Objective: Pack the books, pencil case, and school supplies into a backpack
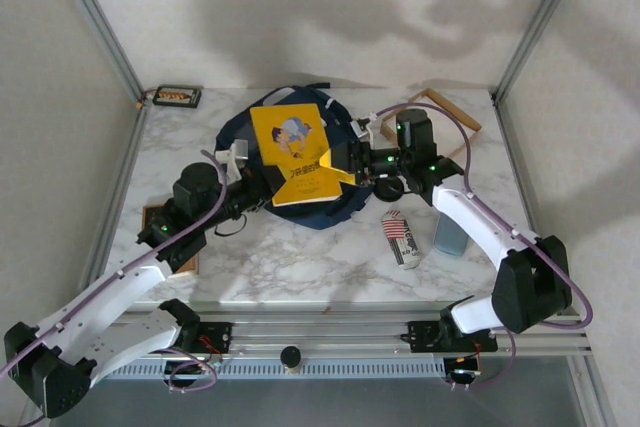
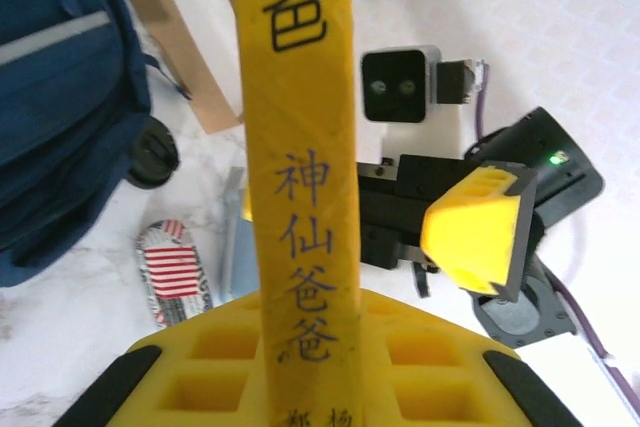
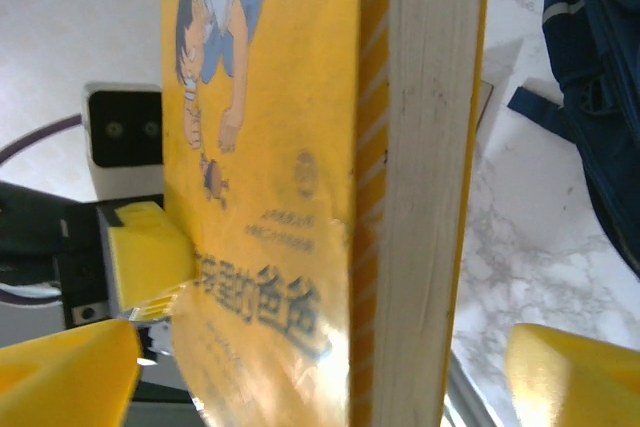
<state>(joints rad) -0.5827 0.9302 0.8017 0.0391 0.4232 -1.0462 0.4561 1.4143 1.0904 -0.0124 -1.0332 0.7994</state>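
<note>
My left gripper is holding the yellow book while the backpack lies flat (image 1: 240,133). My right gripper should take the book, and my left gripper should lift the backpack's rim (image 1: 354,198).
A yellow book (image 1: 295,152) with a cartoon figure hangs above the navy backpack (image 1: 238,132), which lies on the marble table. My left gripper (image 1: 262,169) is shut on the book's spine side; the spine (image 2: 300,147) runs up from between its yellow pads (image 2: 440,367). My right gripper (image 1: 345,159) is open at the book's opposite edge. Its two fingertips (image 3: 70,367) stand wide apart, and the page edge (image 3: 425,197) sits between them without touching. A red-and-white striped pencil case (image 1: 400,238) lies right of the backpack.
A grey-blue block (image 1: 450,234) stands beside the pencil case, and a black round thing (image 1: 388,187) lies near the backpack. A cardboard tray (image 1: 440,112) sits at the back right, a small dark tray (image 1: 177,96) at the back left. A brown book (image 1: 152,215) lies under my left arm.
</note>
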